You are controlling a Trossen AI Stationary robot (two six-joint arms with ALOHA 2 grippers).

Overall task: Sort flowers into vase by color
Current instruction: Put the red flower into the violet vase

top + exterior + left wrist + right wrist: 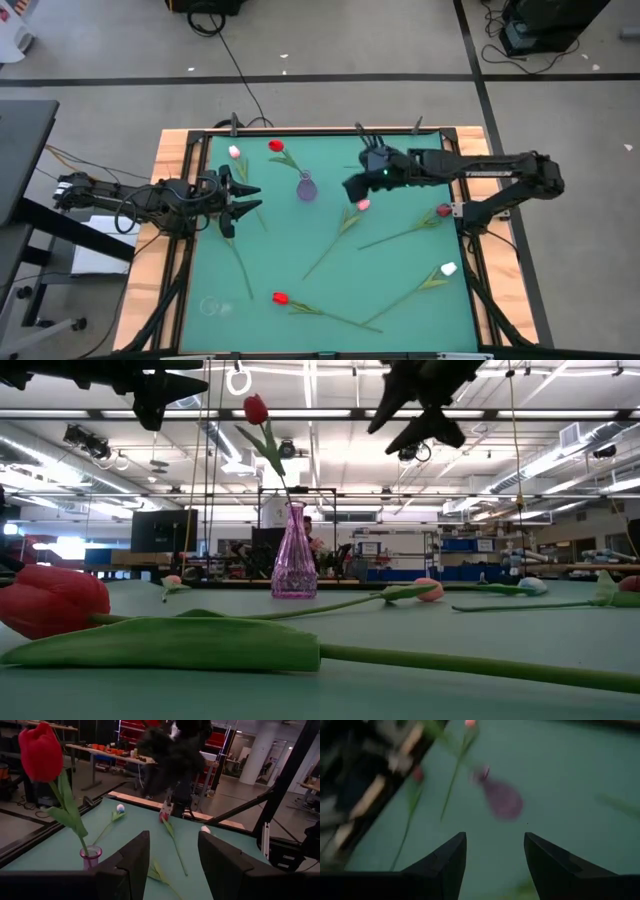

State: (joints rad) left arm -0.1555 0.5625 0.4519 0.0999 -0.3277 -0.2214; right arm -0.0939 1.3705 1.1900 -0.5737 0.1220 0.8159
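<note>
My right gripper should keep approaching the front red tulip at its leaf base (318, 312) until the fingers close there, since it matches the red tulip in the vase (276, 146).
A purple glass vase (305, 186) stands mid-table and holds one red tulip (275, 146), which stands upright in the low view (256, 408). Loose tulips lie flat on the green mat: a white one (234, 152) at far left, a pink one (362, 205), a dark red one (443, 211), a white one (448, 268) and a red one (280, 298) near the front. My left gripper (245, 198) is open, left of the vase. My right gripper (355, 188) is open above the pink tulip's head, right of the vase. Both are empty.
A green stem (240, 265) lies at left, its head hidden under my left gripper. A faint clear round thing (210, 305) sits near the front left corner. A black frame and wooden rim (180, 150) border the mat. Free mat lies in the middle (330, 290) between the stems.
</note>
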